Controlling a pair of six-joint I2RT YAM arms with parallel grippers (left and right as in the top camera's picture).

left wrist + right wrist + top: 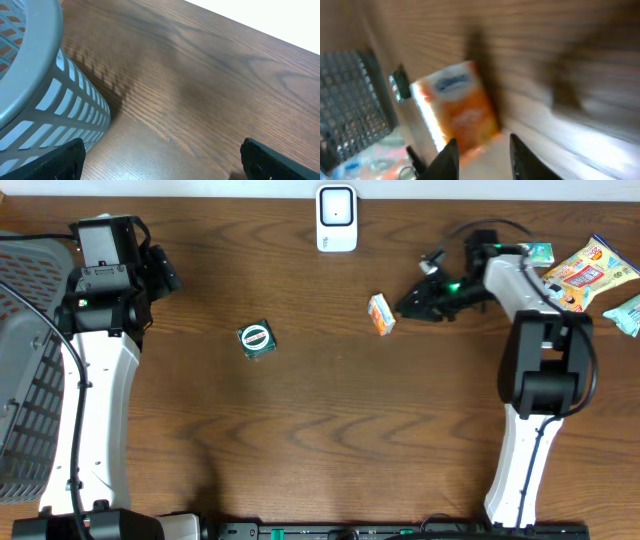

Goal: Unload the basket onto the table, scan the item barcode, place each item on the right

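My right gripper's narrow finger gap is short of the orange and white packet (380, 313), so next I back away, open wider and straddle the packet's near edge (389, 319) before lifting.
An orange and white packet (381, 313) lies on the wooden table, below and right of the white barcode scanner (337, 218) at the table's far edge. My right gripper (409, 304) sits just right of the packet. In the blurred right wrist view its fingers are parted and the packet (457, 107) lies just past the tips, close to the left finger (449, 159); the right gripper (483, 139) holds nothing. No barcode shows. My left gripper (162, 167) is wide open over bare wood beside the basket, far from the packet.
A grey slatted basket (20, 360) fills the left edge, and its wall (60, 105) is close to the left fingers. A small green round-labelled item (256, 339) lies mid-table. Several snack bags (590, 270) lie at the far right.
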